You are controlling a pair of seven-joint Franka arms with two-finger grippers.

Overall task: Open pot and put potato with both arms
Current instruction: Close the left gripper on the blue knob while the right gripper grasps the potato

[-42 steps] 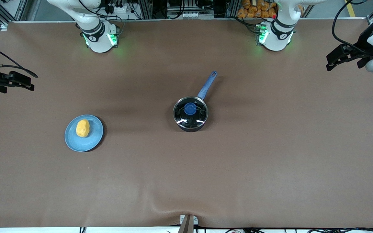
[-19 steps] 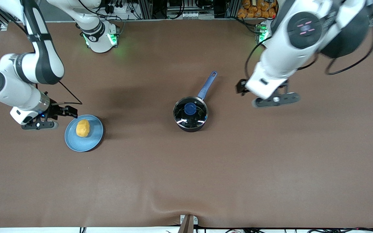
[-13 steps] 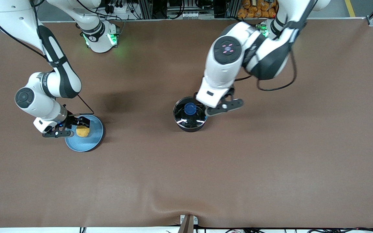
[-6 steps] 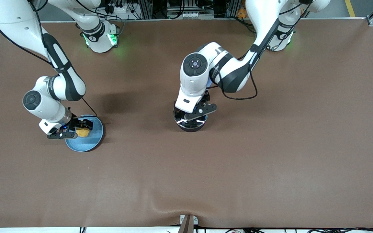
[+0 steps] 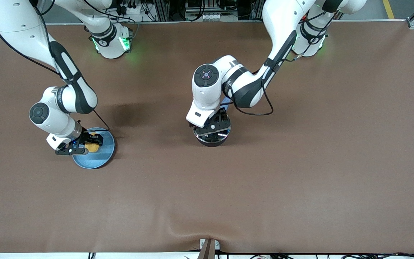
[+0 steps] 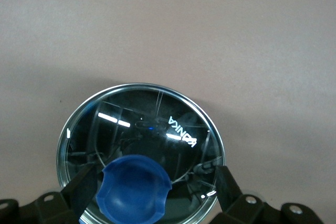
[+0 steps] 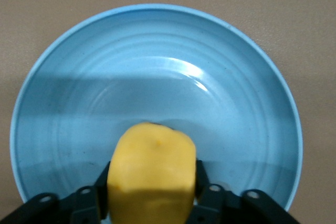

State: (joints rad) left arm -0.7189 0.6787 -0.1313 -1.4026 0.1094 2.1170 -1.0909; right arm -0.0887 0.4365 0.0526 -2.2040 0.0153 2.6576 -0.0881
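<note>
My gripper will find the black pot (image 5: 212,142) empty when it lifts the glass lid off, because only darkness and reflections (image 6: 139,124) show through the lid.
The black pot (image 5: 212,141) stands mid-table with its glass lid (image 6: 147,124) on. The left arm hides most of its blue handle. My left gripper (image 5: 211,126) is low over the lid and open. Its fingers (image 6: 84,190) straddle the blue knob (image 6: 134,190), with a gap on one side. The yellow potato (image 5: 92,147) lies on the light-blue plate (image 5: 99,158) toward the right arm's end. My right gripper (image 5: 89,143) is down on the plate. In the right wrist view its fingers (image 7: 202,182) press both sides of the potato (image 7: 152,171).
The brown table (image 5: 300,162) carries only the pot and the plate (image 7: 157,77). Both arm bases stand along the table edge farthest from the front camera. A small metal bracket (image 5: 208,246) sits at the nearest edge.
Both arms swung in from the table's ends. The left gripper came down over the pot lid and around the knob. The right gripper dropped onto the plate and closed around the potato.
</note>
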